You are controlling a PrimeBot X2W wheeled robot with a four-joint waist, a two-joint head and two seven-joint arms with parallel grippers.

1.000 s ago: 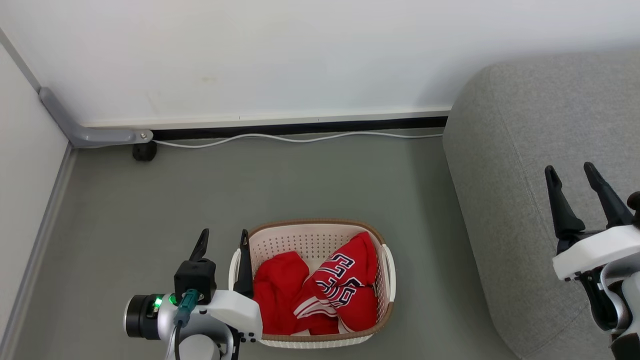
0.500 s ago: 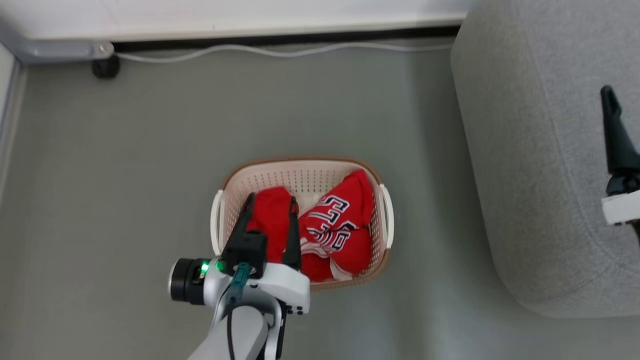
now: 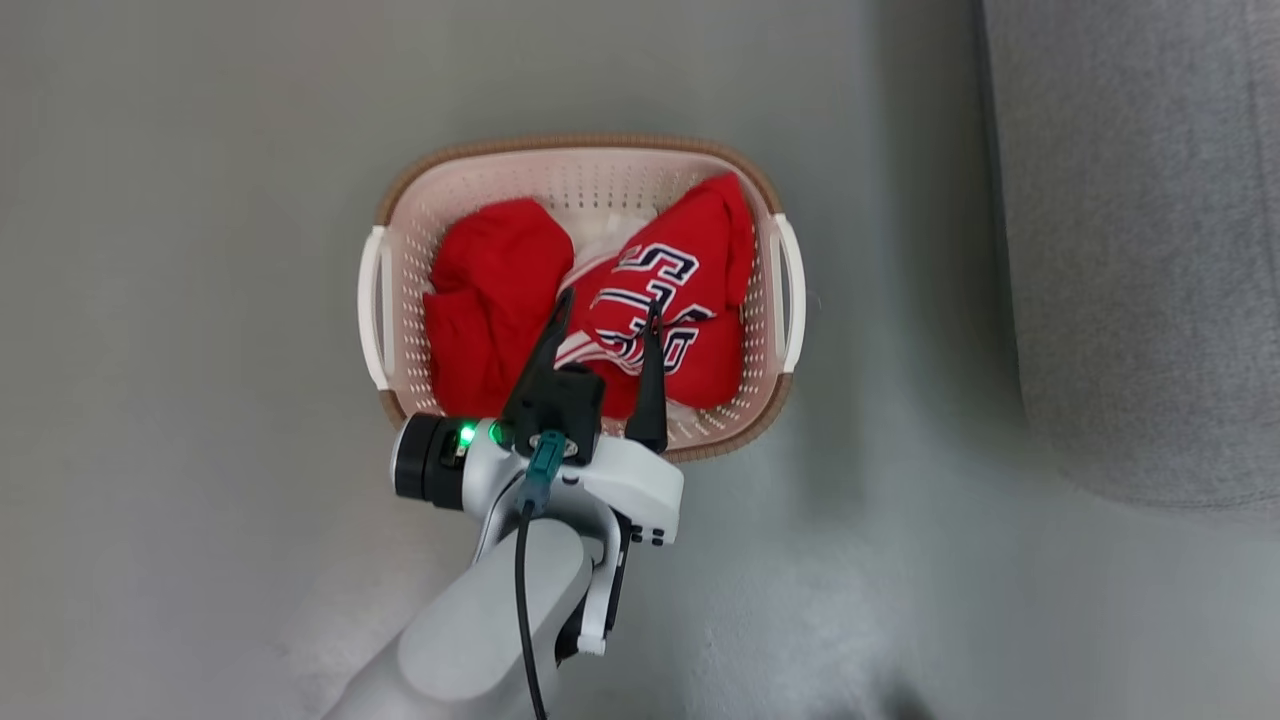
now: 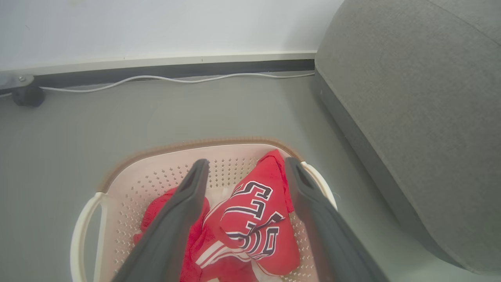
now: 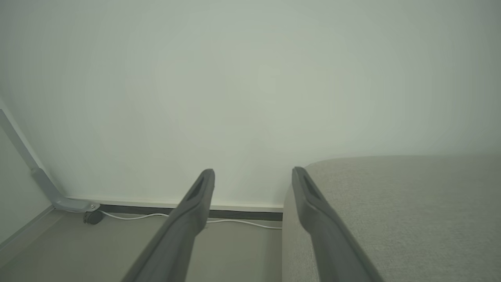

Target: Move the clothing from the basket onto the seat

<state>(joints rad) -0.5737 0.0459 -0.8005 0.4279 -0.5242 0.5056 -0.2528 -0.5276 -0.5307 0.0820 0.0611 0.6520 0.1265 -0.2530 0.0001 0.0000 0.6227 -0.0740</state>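
The red jersey's striped edge (image 3: 583, 349) is lying loose on top of the plain red garment, so the jersey (image 3: 672, 282) should come up by itself when I lift it.
The cream basket (image 3: 405, 215) with a brown rim stands on the grey floor, left of the grey seat (image 3: 1140, 240). Inside lies the clothing: a plain red garment (image 3: 490, 290) on the left and a red jersey (image 3: 665, 290) with navy-and-white lettering on the right. My left gripper (image 3: 608, 311) hangs open over the basket, its fingers straddling the jersey's lettered part (image 4: 250, 219) and nothing held between them. In the right wrist view my right gripper (image 5: 252, 178) is open in the air, pointing at the wall, with the seat (image 5: 391, 211) just to its right.
A white cable (image 4: 156, 80) runs along the skirting board at the foot of the white wall (image 4: 156, 27). A dark foot (image 4: 26, 96) of a grey bracket sits at the far left. The basket's white handles (image 3: 372, 305) stick out on both sides.
The head camera has tilted down, so the wall has left the picture. My left gripper has moved right, from over the plain red garment to over the jersey. The right gripper has left the head view.
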